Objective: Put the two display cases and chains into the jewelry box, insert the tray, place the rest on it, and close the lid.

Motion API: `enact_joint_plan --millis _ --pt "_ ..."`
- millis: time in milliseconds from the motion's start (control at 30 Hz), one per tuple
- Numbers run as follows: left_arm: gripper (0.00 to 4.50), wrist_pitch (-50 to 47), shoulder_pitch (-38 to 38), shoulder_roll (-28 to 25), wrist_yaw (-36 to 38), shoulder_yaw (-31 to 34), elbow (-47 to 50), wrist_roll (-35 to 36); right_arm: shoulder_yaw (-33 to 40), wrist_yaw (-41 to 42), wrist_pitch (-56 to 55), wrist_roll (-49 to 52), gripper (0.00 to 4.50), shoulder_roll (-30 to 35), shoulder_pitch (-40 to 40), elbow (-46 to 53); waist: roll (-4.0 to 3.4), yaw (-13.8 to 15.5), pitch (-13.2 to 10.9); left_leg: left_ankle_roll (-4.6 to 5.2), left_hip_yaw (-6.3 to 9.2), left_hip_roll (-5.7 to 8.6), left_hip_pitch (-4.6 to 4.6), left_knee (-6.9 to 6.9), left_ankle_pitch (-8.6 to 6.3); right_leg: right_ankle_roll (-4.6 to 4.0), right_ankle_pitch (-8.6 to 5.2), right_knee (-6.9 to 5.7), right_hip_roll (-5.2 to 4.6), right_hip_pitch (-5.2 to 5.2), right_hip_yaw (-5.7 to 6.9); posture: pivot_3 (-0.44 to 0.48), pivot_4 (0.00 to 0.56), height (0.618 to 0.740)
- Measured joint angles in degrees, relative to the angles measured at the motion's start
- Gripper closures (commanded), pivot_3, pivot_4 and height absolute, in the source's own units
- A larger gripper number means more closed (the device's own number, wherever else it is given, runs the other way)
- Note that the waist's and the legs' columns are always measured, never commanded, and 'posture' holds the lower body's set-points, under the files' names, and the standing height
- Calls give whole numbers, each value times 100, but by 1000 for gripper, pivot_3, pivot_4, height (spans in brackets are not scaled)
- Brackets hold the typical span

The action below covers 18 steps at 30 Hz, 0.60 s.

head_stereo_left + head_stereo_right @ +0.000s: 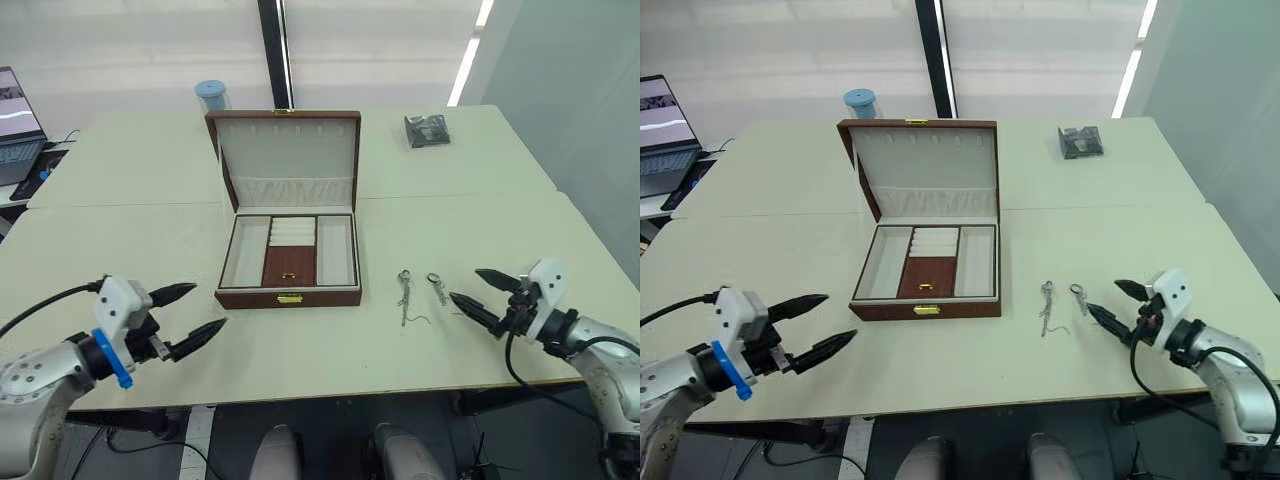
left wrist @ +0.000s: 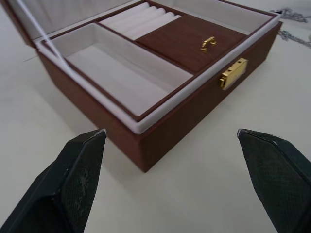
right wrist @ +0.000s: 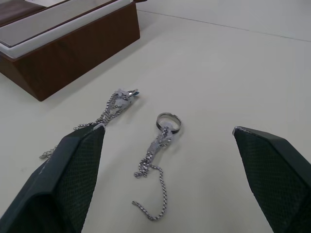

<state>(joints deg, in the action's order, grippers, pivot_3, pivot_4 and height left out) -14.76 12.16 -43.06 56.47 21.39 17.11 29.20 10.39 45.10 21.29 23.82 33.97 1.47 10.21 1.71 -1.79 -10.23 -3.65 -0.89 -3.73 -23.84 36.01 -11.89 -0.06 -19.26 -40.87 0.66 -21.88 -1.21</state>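
Observation:
The silver chain nearer the jewelry box (image 1: 405, 292) will sag into a tangled pile when the robot lowers it, because limp parts of the chain bunch around a pale piece (image 3: 124, 97).
The jewelry box (image 1: 288, 297) stands in the middle of the table with its lid (image 1: 288, 145) raised upright. The tray (image 1: 289, 265) sits inside it, showing cream sections, a ring-roll strip and a brown panel with a gold pull. Two silver chains (image 1: 404, 295) (image 1: 437, 287) lie on the table to the right of the box, one with its ring (image 3: 168, 119) showing. My right gripper (image 1: 465, 284) is open just right of them, low over the table. My left gripper (image 1: 208, 306) is open near the box's front left corner. The two display cases are out of view.
A dark grey shiny packet (image 1: 427, 130) lies at the back right of the table. A blue-lidded cup (image 1: 211, 95) stands behind the box. A laptop (image 1: 15, 125) sits at the far left. The table's front edge runs just below both grippers.

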Motion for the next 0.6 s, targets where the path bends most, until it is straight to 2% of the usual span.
enact_joint_plan --millis 400,600 --pt "0 504 -248 284 201 -1461 597 -321 -685 -1463 235 -930 34 -669 -34 197 -1 3 1 0 2 2 0 0 0 0 0 0 5 1 0 0 150 740" --pt "0 611 -252 341 283 -1792 708 -383 -802 -1735 440 -1147 34 -735 -43 328 7 5 12 0 5 2 4 1 0 0 0 1 7 7 3 0 150 740"
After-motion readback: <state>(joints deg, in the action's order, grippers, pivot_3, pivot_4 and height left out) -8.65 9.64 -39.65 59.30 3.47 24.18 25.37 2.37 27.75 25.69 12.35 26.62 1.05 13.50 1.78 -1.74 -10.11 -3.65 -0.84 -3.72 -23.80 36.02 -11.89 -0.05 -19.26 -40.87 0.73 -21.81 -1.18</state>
